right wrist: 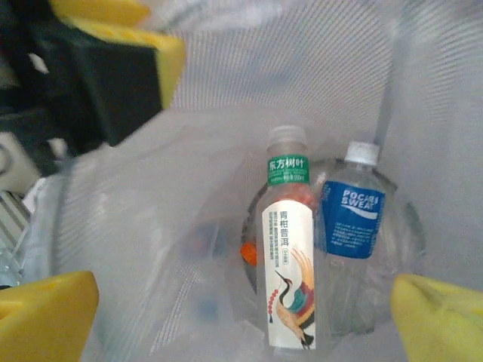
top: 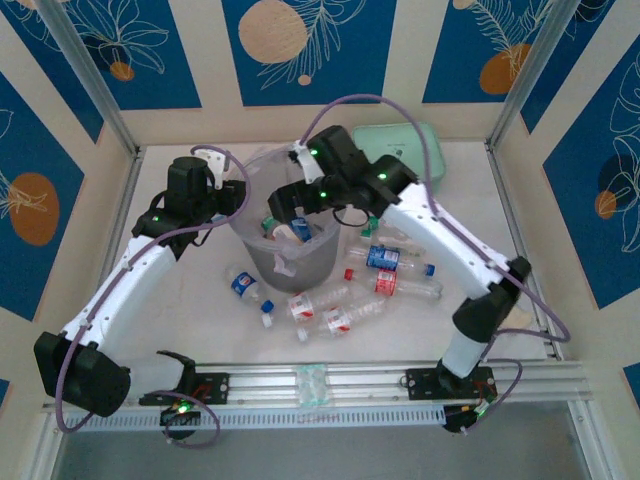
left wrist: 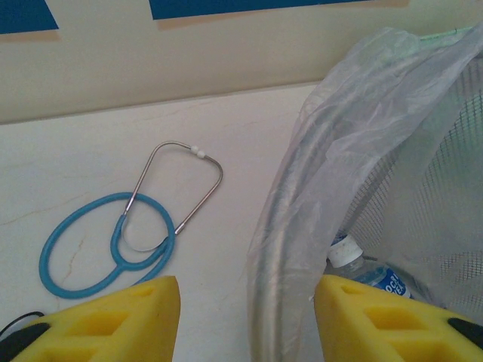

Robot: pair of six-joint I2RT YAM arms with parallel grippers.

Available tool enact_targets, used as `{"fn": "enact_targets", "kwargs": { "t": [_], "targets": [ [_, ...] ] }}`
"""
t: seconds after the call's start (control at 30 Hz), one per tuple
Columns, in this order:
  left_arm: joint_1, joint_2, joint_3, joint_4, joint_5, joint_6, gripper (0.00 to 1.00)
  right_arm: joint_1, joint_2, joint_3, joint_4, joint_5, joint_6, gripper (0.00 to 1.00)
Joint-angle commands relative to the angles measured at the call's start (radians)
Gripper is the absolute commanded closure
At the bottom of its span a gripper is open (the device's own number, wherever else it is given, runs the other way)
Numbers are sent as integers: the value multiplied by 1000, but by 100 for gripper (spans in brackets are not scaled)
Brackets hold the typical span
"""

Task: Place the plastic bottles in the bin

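Note:
The red-capped bottle's cap [top: 350, 274] faces the bin and its bottom is free, so my right gripper keeps going toward the bottle's bottom [top: 434, 289] and closes there.
The bin [top: 262, 255], a translucent grey bucket lined with a clear bag, stands mid-table. My right gripper [top: 286, 216] hangs open over its mouth. In the right wrist view my right gripper [right wrist: 241, 324] looks down at two bottles inside: a white-label crane bottle [right wrist: 290, 256] and a blue-label bottle [right wrist: 351, 226]. My left gripper [top: 238, 196] is open at the bin's left rim. In the left wrist view its pads [left wrist: 128, 320] stand either side of the bagged bin rim [left wrist: 290, 249], not closed on it. Several plastic bottles [top: 340, 318] lie on the table before and right of the bin.
A blue stethoscope [left wrist: 121, 241] lies on the table left of the bin. A mint green zip case [top: 400, 140] sits at the back right, behind the right arm. A white-capped bottle [left wrist: 362, 268] shows through the bin's wall.

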Motion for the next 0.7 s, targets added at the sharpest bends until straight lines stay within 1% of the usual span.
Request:
{"fn": "enact_targets", "kwargs": {
  "t": [0.0, 0.1, 0.27, 0.33, 0.37, 0.43, 0.47, 0.57, 0.67],
  "targets": [
    [-2, -1, -22, -20, -23, 25, 50, -62, -102, -63, -2, 4, 3, 1],
    [-2, -1, -21, -21, -16, 22, 50, -151, -202, -187, 37, -11, 43, 1],
    [-4, -2, -23, -20, -21, 22, 50, -395, -362, -431, 66, -31, 196, 1],
    [-5, 1, -21, -22, -20, 22, 50, -470, -405, -502, 33, 27, 303, 1],
    [-7, 1, -21, -21, -19, 22, 50, -495, -427, -540, 16, 86, 368, 1],
    [-10, 3, -22, -20, -19, 23, 50, -511, -472, -606, -22, 183, 491, 1],
    [-10, 4, -22, -21, -18, 22, 50, -515, -491, -640, -46, 202, 539, 1],
    [-10, 8, -25, -21, -37, 30, 50, -531, -535, -721, -123, 212, 668, 1],
    [-9, 11, -24, -19, -49, 36, 50, -543, -565, -810, -163, 175, 771, 1]
  ]
}}
